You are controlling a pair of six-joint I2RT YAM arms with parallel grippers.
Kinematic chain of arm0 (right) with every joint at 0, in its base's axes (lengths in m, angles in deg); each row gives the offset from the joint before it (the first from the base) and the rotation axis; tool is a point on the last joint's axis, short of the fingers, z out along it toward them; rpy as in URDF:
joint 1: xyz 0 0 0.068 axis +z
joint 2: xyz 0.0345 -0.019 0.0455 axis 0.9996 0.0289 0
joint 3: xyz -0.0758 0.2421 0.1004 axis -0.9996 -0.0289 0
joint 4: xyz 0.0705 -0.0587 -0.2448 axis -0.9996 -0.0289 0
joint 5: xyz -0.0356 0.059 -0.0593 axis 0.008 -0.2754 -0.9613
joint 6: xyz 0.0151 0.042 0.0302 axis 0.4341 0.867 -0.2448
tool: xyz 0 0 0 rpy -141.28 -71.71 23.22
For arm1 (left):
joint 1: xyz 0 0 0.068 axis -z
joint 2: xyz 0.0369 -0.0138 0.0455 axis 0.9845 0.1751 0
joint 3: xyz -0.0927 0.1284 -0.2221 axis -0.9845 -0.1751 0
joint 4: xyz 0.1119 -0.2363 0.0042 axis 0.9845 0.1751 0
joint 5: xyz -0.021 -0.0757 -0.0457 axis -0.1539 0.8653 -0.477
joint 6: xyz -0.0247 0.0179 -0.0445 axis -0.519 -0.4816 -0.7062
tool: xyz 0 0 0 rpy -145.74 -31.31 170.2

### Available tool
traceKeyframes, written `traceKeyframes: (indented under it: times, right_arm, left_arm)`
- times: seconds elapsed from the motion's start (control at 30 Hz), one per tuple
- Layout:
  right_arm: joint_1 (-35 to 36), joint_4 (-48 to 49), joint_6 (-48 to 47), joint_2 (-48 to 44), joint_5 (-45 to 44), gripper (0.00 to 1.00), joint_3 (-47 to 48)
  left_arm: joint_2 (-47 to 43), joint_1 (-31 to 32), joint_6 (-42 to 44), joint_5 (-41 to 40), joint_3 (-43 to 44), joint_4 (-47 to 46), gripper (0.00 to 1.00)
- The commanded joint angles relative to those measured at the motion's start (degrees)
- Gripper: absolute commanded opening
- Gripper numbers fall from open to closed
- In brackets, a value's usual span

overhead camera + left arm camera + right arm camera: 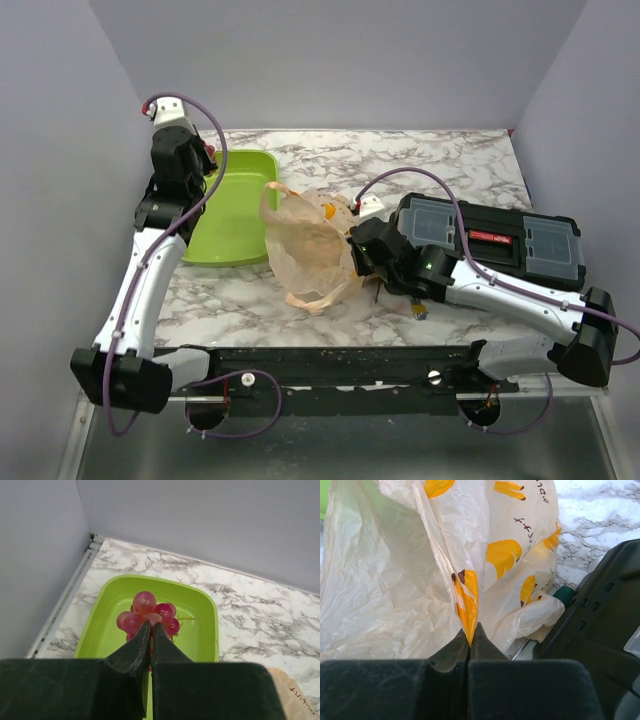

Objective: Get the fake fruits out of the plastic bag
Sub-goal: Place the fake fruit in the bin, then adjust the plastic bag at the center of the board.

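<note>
The dark red grapes (pixel 146 615) are still hanging above the lime-green tray, so my left gripper goes on lowering them towards the empty tray's bottom (pixel 226 190), then lets go.
My left gripper (pixel 151 625) is shut on a bunch of dark red grapes (pixel 150 612) and holds it above the lime-green tray (pixel 205 630). In the top view that gripper (pixel 205 155) hangs over the tray's (pixel 235 215) far left end. The peach-beige plastic bag (pixel 310 245) with orange fruit prints lies crumpled at the table's middle. My right gripper (pixel 471 629) is shut on a fold of the bag (pixel 395 580), at the bag's right side in the top view (pixel 358 250). A yellow-orange patch (pixel 328 212) shows at the bag's top; I cannot tell whether it is the mango or a print.
A black toolbox (pixel 500 235) with clear lid compartments stands right of the bag, close behind my right arm, and fills the right of the right wrist view (pixel 600 610). A small object (pixel 418 310) lies near the front edge. Grey walls enclose the table.
</note>
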Motion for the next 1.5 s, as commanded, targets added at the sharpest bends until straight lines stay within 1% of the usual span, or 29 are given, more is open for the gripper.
traceKeyframes:
  times: [0.0,0.13,0.2,0.27,0.33,0.47,0.53,0.6,0.67,0.7,0.73,0.77,0.8,0.83,0.93,0.97,1.07,1.13,1.37,1.4,1.47]
  right_arm:
    - [-0.25,0.72,-0.8,-1.0,0.89,0.01,1.02]
    - [-0.28,0.82,-0.21,-1.58,1.38,0.01,0.84]
    - [-0.29,0.98,0.2,-1.81,2.39,0.01,0.42]
    - [-0.36,1.42,0.49,-2.02,2.66,0.01,-0.24]
    - [-0.36,1.04,0.65,-1.8,2.86,0.01,-0.23]
    - [-0.3,1.07,1.1,-2.26,3.62,0.01,-0.32]
    - [-0.34,1.34,1.45,-2.45,3.93,0.01,-0.28]
    - [-0.26,1.42,1.78,-2.62,4.59,0.01,-0.23]
    - [-0.34,1.89,1.87,-3.02,4.65,0.01,-0.81]
    - [-0.32,2.02,1.93,-3.22,4.64,0.01,-1.06]
    - [-0.34,2.05,2.07,-3.29,4.63,0.01,-1.09]
    - [-0.31,1.84,2.11,-3.19,4.84,0.01,-0.95]
    - [-0.34,1.7,2.14,-3.23,5.15,0.01,-0.83]
    - [-0.3,1.61,2.16,-3.37,5.33,0.01,-0.88]
    - [-0.34,2.02,2.18,-4.13,5.04,0.01,-1.53]
    - [-0.34,2.06,2.2,-4.21,5.03,0.01,-1.49]
    - [-0.33,2.28,2.02,-4.21,5.13,0.01,-1.52]
    - [-0.3,2.82,1.66,-4.06,4.87,0.01,-1.95]
    - [-0.34,1.75,0.64,-2.84,4.14,0.01,-1.73]
    - [-0.3,1.47,0.63,-2.96,3.95,0.01,-1.56]
    - [-0.34,1.24,0.42,-3.56,3.86,0.01,-1.27]
  left_arm:
    - [7.56,-3.94,-6.49,5.17,3.17,-2.97,0.0]
    - [15.27,-8.0,-12.09,7.57,3.26,-4.14,0.0]
    - [20.01,-9.02,-13.64,6.61,4.12,-4.75,0.0]
    - [25.62,-11.5,-14.6,9.13,7.67,-2.01,0.0]
    - [29.92,-12.5,-15.04,11.89,10.93,0.43,0.0]
    - [32.81,-12.92,-14.08,15.23,9.77,-4.07,0.0]
    - [34.01,-13.18,-14.46,15.7,9.96,-4.24,0.0]
    - [35.82,-14.0,-15.38,17.62,10.96,-3.03,0.0]
    - [38.08,-15.44,-18.33,20.08,14.61,3.0,0.0]
    - [39.16,-15.96,-19.57,21.8,16.52,6.09,0.03]
    - [40.05,-16.32,-20.83,21.97,17.98,8.96,0.16]
    - [40.21,-16.55,-21.61,21.8,18.28,9.66,0.35]
    - [39.59,-16.5,-22.2,21.42,17.3,8.88,0.47]
    - [38.39,-16.5,-22.87,21.34,15.79,7.77,0.52]
    - [35.05,-16.55,-24.61,22.02,13.44,6.94,0.62]
    - [33.53,-16.5,-25.38,22.43,12.72,6.77,0.64]
    - [28.66,-16.52,-27.3,25.06,9.79,5.87,0.65]
    - [23.32,-16.4,-29.78,28.7,5.21,3.15,0.65]
    - [5.62,-13.42,-37.87,38.28,-20.41,-9.71,0.67]
    - [3.6,-12.54,-37.46,38.66,-23.02,-10.34,0.67]
    - [0.88,-9.85,-32.89,38.77,-25.92,-9.33,0.67]
